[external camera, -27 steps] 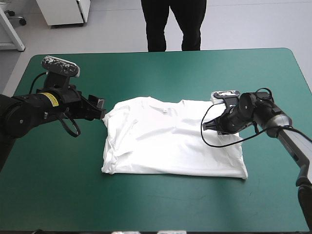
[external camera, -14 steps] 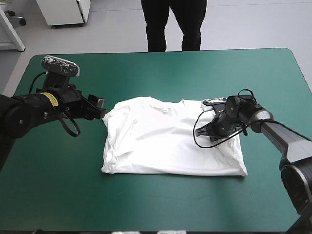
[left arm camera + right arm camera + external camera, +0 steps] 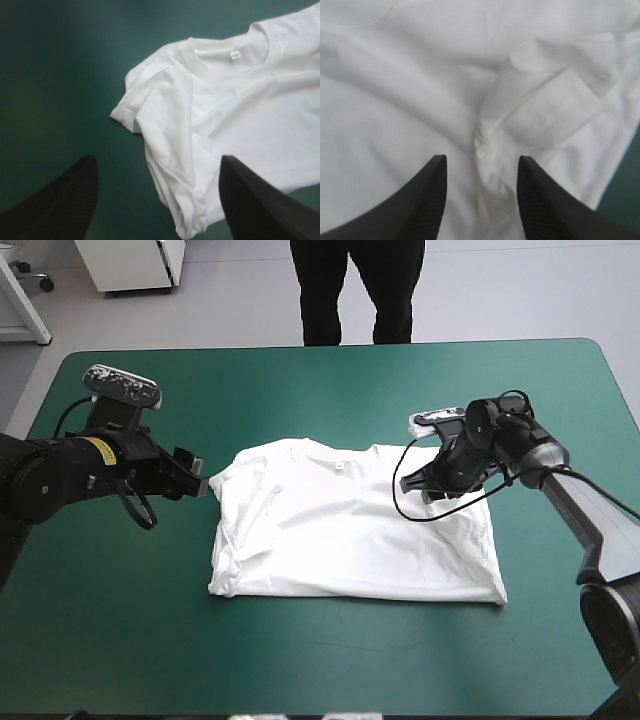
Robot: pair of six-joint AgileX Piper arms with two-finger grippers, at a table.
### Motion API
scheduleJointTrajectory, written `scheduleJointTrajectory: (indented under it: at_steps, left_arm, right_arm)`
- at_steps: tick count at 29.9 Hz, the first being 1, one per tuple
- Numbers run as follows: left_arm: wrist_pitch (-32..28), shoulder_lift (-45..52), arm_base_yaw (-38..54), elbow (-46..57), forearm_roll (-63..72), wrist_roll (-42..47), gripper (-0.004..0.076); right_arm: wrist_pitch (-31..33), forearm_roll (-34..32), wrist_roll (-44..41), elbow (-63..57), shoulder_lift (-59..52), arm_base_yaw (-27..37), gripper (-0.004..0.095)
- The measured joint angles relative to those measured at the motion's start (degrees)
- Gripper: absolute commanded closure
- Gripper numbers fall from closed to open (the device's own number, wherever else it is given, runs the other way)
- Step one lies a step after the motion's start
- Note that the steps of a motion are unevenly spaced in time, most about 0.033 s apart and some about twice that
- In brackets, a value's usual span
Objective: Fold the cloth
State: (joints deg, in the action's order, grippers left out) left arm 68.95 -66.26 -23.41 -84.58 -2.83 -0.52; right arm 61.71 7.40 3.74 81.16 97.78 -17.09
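The T-shirt's hem (image 3: 350,596) is lying loose and flat, so the white T-shirt (image 3: 335,525) will fold over into a long piece of cloth when I bring the hem toward the T-shirt's collar.
The white T-shirt (image 3: 350,530) lies spread flat at the middle of the table, collar toward the far edge and both sleeves folded inward. My left gripper (image 3: 197,483) is open just off the shirt's left shoulder, touching nothing. In the left wrist view the left gripper (image 3: 157,162) has the folded left sleeve (image 3: 160,110) and the collar (image 3: 225,55) ahead of it. My right gripper (image 3: 428,483) hovers over the shirt's right shoulder area. The right wrist view shows the right gripper (image 3: 481,159) open above a crease, with the folded right sleeve (image 3: 555,115) just ahead.
Teal-green cover (image 3: 330,660) surrounds the shirt on all sides, with a wide strip between the hem and the table's front edge. A patch of cover (image 3: 626,190) shows beside the shirt's right edge in the right wrist view.
My right gripper has moved from the shirt's right edge inward over the cloth and toward the far side. My left gripper has drawn back slightly from the left shoulder.
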Motion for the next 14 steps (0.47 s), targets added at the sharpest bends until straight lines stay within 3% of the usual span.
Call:
scheduleJointTrajectory:
  at_steps: [8,14]
  left_arm:
    - [2.75,0.00,0.00,0.08,-2.45,3.65,0.0230]
    - [2.80,1.04,0.00,4.35,-1.76,8.44,0.0230]
  right_arm:
    - [6.60,-13.93,-7.51,1.04,-9.28,0.00,0.0466]
    - [8.66,-15.82,-9.84,1.04,-17.07,0.00,0.0466]
